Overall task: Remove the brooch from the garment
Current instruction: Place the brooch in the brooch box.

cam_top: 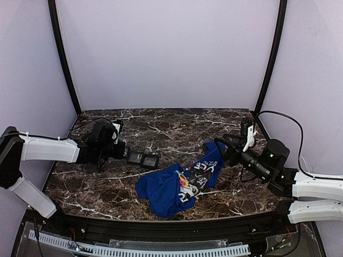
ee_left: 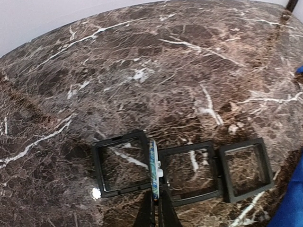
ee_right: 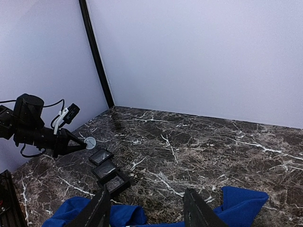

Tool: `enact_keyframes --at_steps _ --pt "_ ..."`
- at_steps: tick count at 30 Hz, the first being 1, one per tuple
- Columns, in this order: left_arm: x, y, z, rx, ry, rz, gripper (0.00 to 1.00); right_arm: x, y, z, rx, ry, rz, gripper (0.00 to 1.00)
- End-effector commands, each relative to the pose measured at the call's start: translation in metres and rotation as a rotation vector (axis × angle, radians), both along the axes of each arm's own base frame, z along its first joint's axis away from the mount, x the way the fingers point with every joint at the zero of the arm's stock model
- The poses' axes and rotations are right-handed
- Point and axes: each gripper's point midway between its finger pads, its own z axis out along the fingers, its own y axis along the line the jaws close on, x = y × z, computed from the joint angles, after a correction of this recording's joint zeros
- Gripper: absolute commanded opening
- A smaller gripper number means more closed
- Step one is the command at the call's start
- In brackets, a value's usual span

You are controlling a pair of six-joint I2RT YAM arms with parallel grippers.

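Note:
The robot's left gripper should keep lowering the brooch (ee_left: 154, 166), which hangs free beside the empty tray (ee_left: 123, 165) farthest from the garment, until the brooch is inside that tray's rim.
My left gripper (ee_left: 156, 201) is shut on the brooch (ee_left: 154, 165), a small disc seen edge-on with a green-blue face. It hangs over the border between the left tray (ee_left: 97, 165) and the middle tray (ee_left: 189, 196). In the right wrist view the brooch (ee_right: 90, 141) shows its pale round back at the left gripper's tip. The blue garment (cam_top: 166, 190) lies crumpled at the table's front centre. My right gripper (cam_top: 225, 152) hovers over the garment's right end. In its own view the right gripper (ee_right: 147, 213) stands open with nothing between its fingers.
Three small dark square trays sit in a row left of the garment, the third tray (ee_left: 246, 144) nearest the cloth. The garment (ee_right: 236, 201) carries white lettering and a colourful print (cam_top: 186, 181). Dark marble table (cam_top: 161, 128), walled at the back and sides.

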Motion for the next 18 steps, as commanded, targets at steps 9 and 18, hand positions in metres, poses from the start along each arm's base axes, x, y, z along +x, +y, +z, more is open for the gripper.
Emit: enact_keyframes --at_steps 9,18 --pt "0.019 0.032 -0.03 0.08 0.106 0.12 0.01 -0.001 -0.013 -0.007 -0.018 -0.002 -0.041 0.53" --pt "0.032 0.033 -0.041 0.111 0.134 0.132 0.01 -0.003 -0.016 -0.007 -0.015 -0.004 -0.046 0.53"
